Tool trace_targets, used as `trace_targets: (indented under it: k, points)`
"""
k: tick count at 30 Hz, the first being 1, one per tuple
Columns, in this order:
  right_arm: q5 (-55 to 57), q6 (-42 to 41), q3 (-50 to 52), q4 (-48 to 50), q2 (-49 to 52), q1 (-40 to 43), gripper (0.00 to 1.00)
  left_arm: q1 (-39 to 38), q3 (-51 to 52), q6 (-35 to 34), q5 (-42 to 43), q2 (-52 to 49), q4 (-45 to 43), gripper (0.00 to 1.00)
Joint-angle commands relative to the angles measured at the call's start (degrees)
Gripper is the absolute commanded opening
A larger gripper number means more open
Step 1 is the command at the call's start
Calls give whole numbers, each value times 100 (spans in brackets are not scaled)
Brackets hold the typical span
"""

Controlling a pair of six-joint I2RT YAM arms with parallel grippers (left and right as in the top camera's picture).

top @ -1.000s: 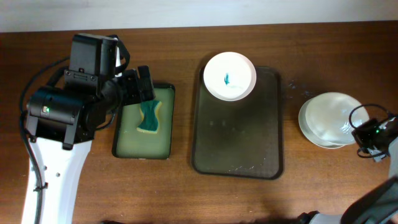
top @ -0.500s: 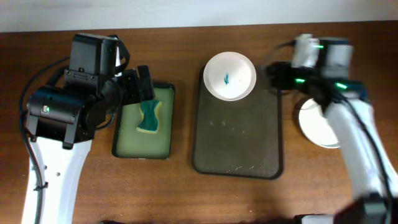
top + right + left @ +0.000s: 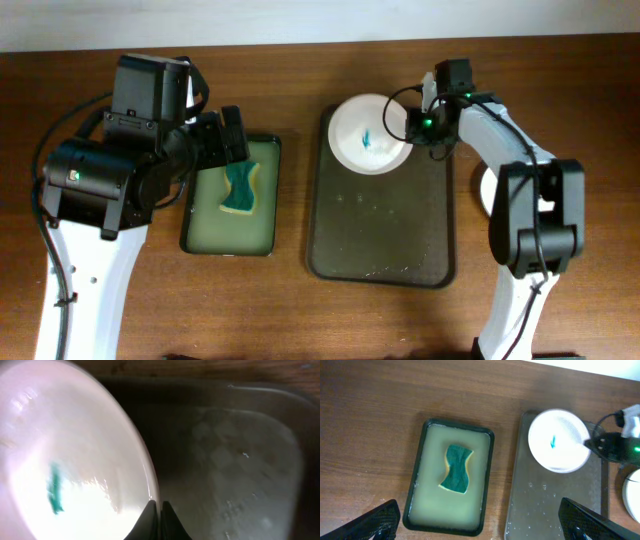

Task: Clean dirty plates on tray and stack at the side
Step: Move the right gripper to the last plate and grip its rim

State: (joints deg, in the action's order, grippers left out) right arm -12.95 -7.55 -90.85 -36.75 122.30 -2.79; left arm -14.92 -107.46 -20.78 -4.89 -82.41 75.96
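Observation:
The plate is lying over the tray's far edge (image 3: 368,98), so next my right gripper puts it down at the tray's middle (image 3: 378,210) and grips the plate's rim again before my left gripper scrubs.
A white plate (image 3: 368,133) with a teal smear lies at the far end of the dark tray (image 3: 380,230). My right gripper (image 3: 415,127) is shut on the plate's right rim. In the right wrist view the fingers (image 3: 160,510) pinch the rim of the plate (image 3: 60,460) over the wet tray (image 3: 240,470). My left gripper (image 3: 232,135) is open and empty, hovering above the teal and yellow sponge (image 3: 240,190). In the left wrist view its fingers (image 3: 480,517) spread wide above the sponge (image 3: 456,468), with the plate (image 3: 556,440) on the tray (image 3: 555,505).
The sponge lies in a small black tray of soapy water (image 3: 200,235), left of the main tray. A stack of clean white plates (image 3: 490,190) sits on the table at the right, partly hidden by my right arm; its edge shows in the left wrist view (image 3: 632,492).
My right arm swung from the clean stack at the right over to the dirty plate and closed on its right rim. The left arm has not moved.

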Motion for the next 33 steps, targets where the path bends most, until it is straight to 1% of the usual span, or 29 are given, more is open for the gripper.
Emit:
trace_targets:
  k: [1,3,5,6,7,9,11,12,14,15,16,17,18,20,21,23,24,26,28,31,33]
  points:
    - [83,-114,-68,-984,-1276,61,4,7,-22,-37,15,0,-4,99]
    - [133,-304,-68,-2559,-2048,55,4,9,-22,-37,15,0,-4,99]
    - [271,-306,-26,-3506,-2199,33,4,9,-22,-37,15,0,-4,99]
    - [271,-306,201,-3762,-2188,-26,4,9,-22,-37,15,0,-4,99]
    - [269,-404,597,-3626,-2186,-103,4,9,-22,-37,15,0,-7,99]
    - [256,-938,1458,-2850,-2186,-216,4,9,-22,-37,15,0,-4,99]
    - [203,-1766,2531,-1690,-2186,-293,4,9,-22,-37,15,0,-4,99]
    - [92,-2061,2721,-1451,-2188,-293,4,9,-22,-37,15,0,-4,99]
    - [-516,-2111,2774,-1222,-2188,-299,4,9,-22,-37,15,0,-4,99]
    - [-616,-2192,2774,-1204,-2188,-297,28,9,-22,-37,15,0,-4,99]
    - [-636,-2190,2774,-1235,-2190,-297,35,7,-22,-37,15,0,-4,99]
    - [-632,-2140,2771,-1272,-2234,-284,38,9,-22,-37,15,0,-4,100]
    - [-562,-2009,2758,-1272,-2347,-271,39,9,-22,-37,15,0,-7,100]
    - [-321,-1237,2608,-1309,-2782,-275,40,9,-22,-39,17,0,-4,99]
    - [-153,-588,2498,-1432,-3222,-289,40,9,-22,-37,15,0,-4,99]
    - [337,-160,2490,-1593,-3974,-289,39,9,-22,-37,-4,0,-81,99]
    - [538,-136,2490,-1672,-4317,-286,43,9,-22,-39,-2,0,-116,99]
    - [595,-125,2490,-1703,-4739,-286,63,9,-20,-37,-35,-2,-275,99]
    - [595,-129,2492,-1698,-4760,-286,65,9,107,-37,-271,-133,-297,99]
    - [592,-149,2494,-1703,-4599,-289,64,9,975,-33,-310,-686,-326,100]
    - [592,-149,2494,-1731,-4520,-286,64,9,1484,142,-310,-1235,-494,96]
